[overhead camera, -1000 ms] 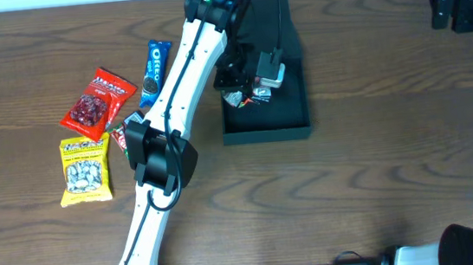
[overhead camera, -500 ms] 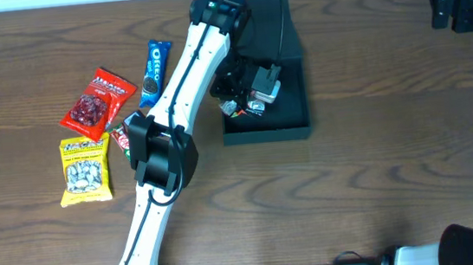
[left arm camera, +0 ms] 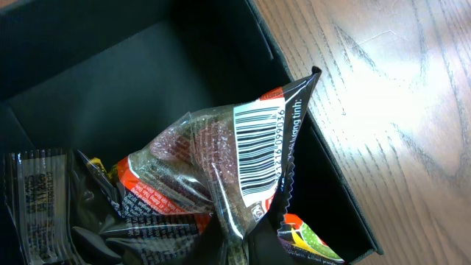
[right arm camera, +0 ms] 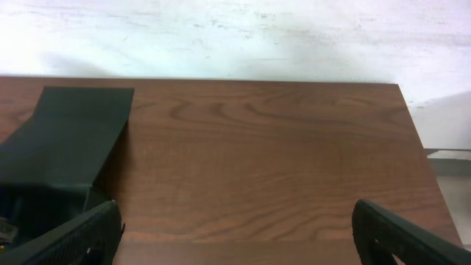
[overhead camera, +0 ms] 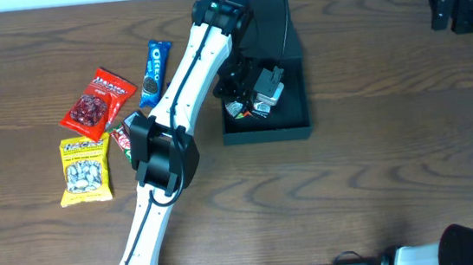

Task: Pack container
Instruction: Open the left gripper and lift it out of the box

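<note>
Next, my right gripper pushes the orange packet down before my left gripper takes the red packet (overhead camera: 98, 103), because the orange packet slants with its corner at the container's rim (left arm camera: 312, 78).
The dark grey-green container (overhead camera: 294, 116) stands open at the back middle of the table, its flap lid (overhead camera: 272, 26) raised behind it. My left gripper (overhead camera: 249, 96) is inside it, shut on a crinkled clear and orange snack packet (left arm camera: 235, 158) with a barcode, held just above the box floor (left arm camera: 110, 81). Another colourful packet (left arm camera: 309, 239) lies in the box under it. My right gripper (overhead camera: 465, 6) hovers at the far right, open and empty (right arm camera: 235, 228). The container's lid (right arm camera: 66, 140) shows at the left of the right wrist view.
Left of the arm lie a red snack packet (overhead camera: 97, 102), a blue Oreo packet (overhead camera: 156, 71) and a yellow packet (overhead camera: 85, 170). A small red and green packet (overhead camera: 119, 140) is partly hidden under the left arm. The arm runs diagonally from the table's front edge.
My left gripper has shifted slightly toward the front of the container with the packet in it. The right arm has not moved.
</note>
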Tool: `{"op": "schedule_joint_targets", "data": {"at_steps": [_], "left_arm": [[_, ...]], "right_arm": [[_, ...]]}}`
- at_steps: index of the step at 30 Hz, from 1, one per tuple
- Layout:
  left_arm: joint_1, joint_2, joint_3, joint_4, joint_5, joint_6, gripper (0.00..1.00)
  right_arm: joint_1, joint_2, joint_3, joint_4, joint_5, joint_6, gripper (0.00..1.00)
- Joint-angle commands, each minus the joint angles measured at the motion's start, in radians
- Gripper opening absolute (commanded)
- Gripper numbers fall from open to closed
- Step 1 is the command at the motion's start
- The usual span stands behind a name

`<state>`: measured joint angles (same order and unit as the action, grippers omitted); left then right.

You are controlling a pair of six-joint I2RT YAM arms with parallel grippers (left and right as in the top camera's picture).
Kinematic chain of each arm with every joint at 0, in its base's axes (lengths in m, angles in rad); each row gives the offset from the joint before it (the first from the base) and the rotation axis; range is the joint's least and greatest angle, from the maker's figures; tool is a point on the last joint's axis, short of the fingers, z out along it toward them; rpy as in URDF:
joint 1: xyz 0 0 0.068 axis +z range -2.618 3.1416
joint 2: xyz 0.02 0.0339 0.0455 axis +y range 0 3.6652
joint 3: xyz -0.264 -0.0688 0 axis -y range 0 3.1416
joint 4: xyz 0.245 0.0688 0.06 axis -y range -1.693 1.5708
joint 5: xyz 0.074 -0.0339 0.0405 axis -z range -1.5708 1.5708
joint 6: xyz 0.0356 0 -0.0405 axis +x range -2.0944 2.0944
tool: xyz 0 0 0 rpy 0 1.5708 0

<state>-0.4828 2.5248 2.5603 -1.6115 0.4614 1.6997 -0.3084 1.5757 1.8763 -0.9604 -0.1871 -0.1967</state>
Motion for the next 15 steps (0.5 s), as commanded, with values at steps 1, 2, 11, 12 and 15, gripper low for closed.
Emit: {"op": "schedule_joint_targets", "data": {"at_steps": [1,2,11,12,15], "left_arm": [[-0.003,0.011,-0.006,-0.064,0.022,-0.010,0.29],[-0.003,0.011,-0.006,-0.060,0.022,-0.030,0.48],[-0.003,0.011,-0.005,-0.050,0.007,-0.100,0.96],[-0.003,0.010,-0.003,-0.042,0.008,-0.126,0.95],[-0.003,-0.004,0.013,0.016,0.062,-0.284,0.95]], "right_arm": [[-0.006,-0.018,0.001,-0.002,-0.005,-0.015,0.99],[-0.006,-0.018,0.001,-0.002,-0.005,-0.014,0.99],[-0.006,-0.018,0.001,-0.002,-0.005,-0.014,0.99],[-0.006,-0.018,0.001,-0.001,-0.005,-0.014,0.99],[-0.006,-0.018,0.001,0.000,-0.005,-0.014,0.99]]}}
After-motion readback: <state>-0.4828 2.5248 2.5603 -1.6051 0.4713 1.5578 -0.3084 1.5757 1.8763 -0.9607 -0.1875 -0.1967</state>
